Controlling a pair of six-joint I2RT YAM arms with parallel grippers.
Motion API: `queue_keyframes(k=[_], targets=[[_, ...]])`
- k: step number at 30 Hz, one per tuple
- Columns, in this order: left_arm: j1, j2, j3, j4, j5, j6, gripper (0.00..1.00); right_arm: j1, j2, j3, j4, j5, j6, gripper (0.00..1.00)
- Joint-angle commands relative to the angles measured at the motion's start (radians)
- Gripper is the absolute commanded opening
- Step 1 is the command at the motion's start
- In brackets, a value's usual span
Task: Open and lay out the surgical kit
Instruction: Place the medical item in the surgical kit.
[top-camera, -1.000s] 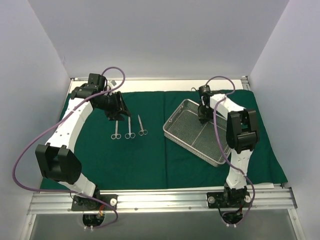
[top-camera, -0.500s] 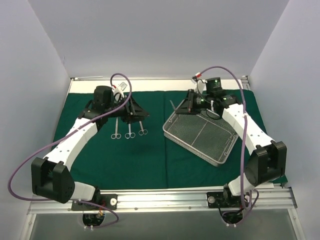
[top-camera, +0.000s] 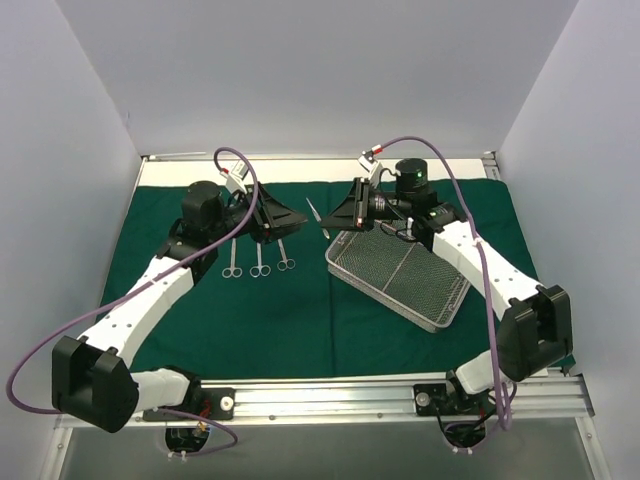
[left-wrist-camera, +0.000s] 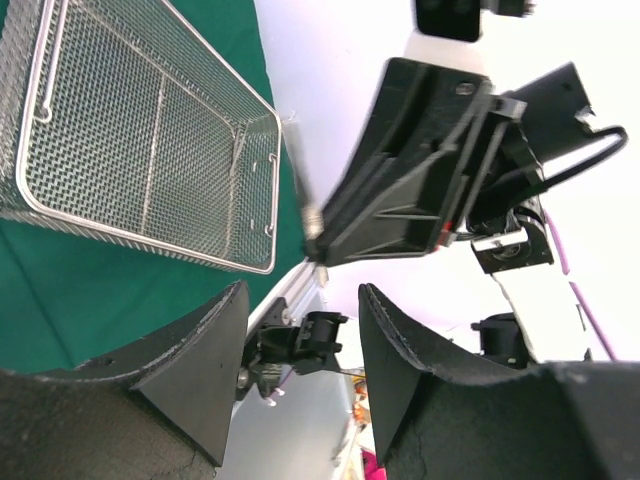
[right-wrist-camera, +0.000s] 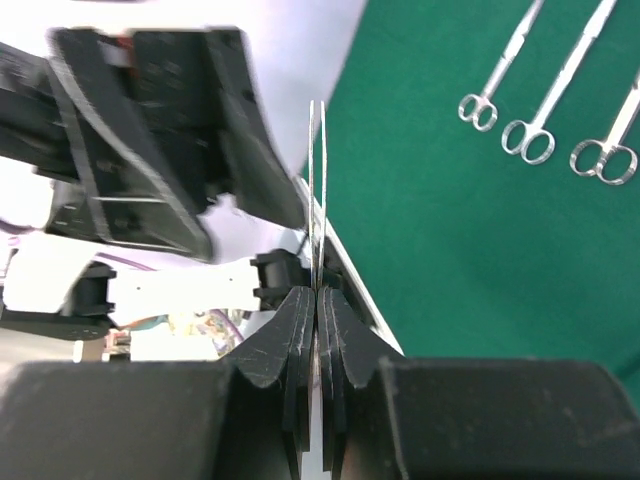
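Observation:
The scissors row (top-camera: 259, 266) is on my left gripper's side, so I should have that gripper take the slim steel instrument (top-camera: 312, 209) from my right gripper and lay it there.
The dark green drape (top-camera: 300, 320) lies spread flat over the table. The silver wire-mesh tray (top-camera: 400, 272) sits on its right half, and no instrument shows inside it; it also shows in the left wrist view (left-wrist-camera: 140, 150). Three steel scissors (top-camera: 259, 262) lie in a row left of centre, also seen in the right wrist view (right-wrist-camera: 540, 100). My right gripper (top-camera: 331, 221) (right-wrist-camera: 317, 292) is shut on a slim steel instrument (right-wrist-camera: 317, 180) (top-camera: 315, 213), held in the air left of the tray. My left gripper (top-camera: 296, 221) (left-wrist-camera: 300, 300) is open and empty, facing the right gripper a short way off.
White walls enclose the table on three sides. A metal rail (top-camera: 320, 400) with the arm bases runs along the near edge. Purple cables (top-camera: 440, 150) loop above both arms.
My right gripper has risen from the tray and moved left with the slim instrument. My left arm has swung right from the scissors row to face it.

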Motion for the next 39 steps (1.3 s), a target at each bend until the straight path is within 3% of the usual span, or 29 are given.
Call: queue_keyframes(k=[1, 14, 24, 28, 31, 32, 33, 34, 35, 36, 37, 39], targets=[[-0.013, -0.030, -0.017, 0.107, -0.030, -0.055, 0.57, 0.009, -0.064, -0.013, 0.133, -0.049, 0.079, 0.00], [-0.036, 0.022, -0.022, 0.240, -0.035, -0.114, 0.56, 0.022, -0.078, -0.069, 0.280, -0.086, 0.199, 0.00], [-0.037, 0.069, -0.017, 0.302, -0.017, -0.143, 0.47, 0.032, -0.052, -0.062, 0.319, -0.098, 0.228, 0.00], [-0.033, 0.089, -0.025, 0.369, -0.006, -0.167, 0.33, 0.034, -0.032, -0.060, 0.326, -0.098, 0.231, 0.00], [-0.028, 0.109, -0.022, 0.410, 0.019, -0.186, 0.07, 0.034, -0.012, -0.056, 0.320, -0.092, 0.229, 0.00], [-0.023, 0.114, -0.022, 0.414, 0.025, -0.190, 0.02, 0.034, -0.003, -0.045, 0.301, -0.091, 0.216, 0.07], [-0.017, 0.115, -0.021, 0.408, 0.029, -0.184, 0.02, 0.032, 0.005, -0.034, 0.267, -0.084, 0.193, 0.29], [0.010, 0.108, -0.013, 0.304, 0.037, -0.158, 0.02, 0.025, 0.017, -0.014, 0.213, -0.048, 0.155, 0.39], [0.027, 0.102, 0.002, 0.212, 0.036, -0.117, 0.02, 0.009, 0.024, 0.042, 0.046, -0.019, 0.101, 0.47], [0.046, 0.094, 0.050, 0.094, 0.031, 0.009, 0.02, -0.003, 0.035, 0.079, -0.061, 0.018, -0.032, 0.58], [0.065, 0.086, 0.085, -0.179, -0.004, 0.096, 0.02, -0.015, 0.058, 0.117, -0.157, 0.061, -0.095, 0.62], [0.122, 0.089, 0.157, -0.432, -0.068, 0.339, 0.02, -0.049, 0.086, 0.229, -0.429, 0.228, -0.256, 0.66]])
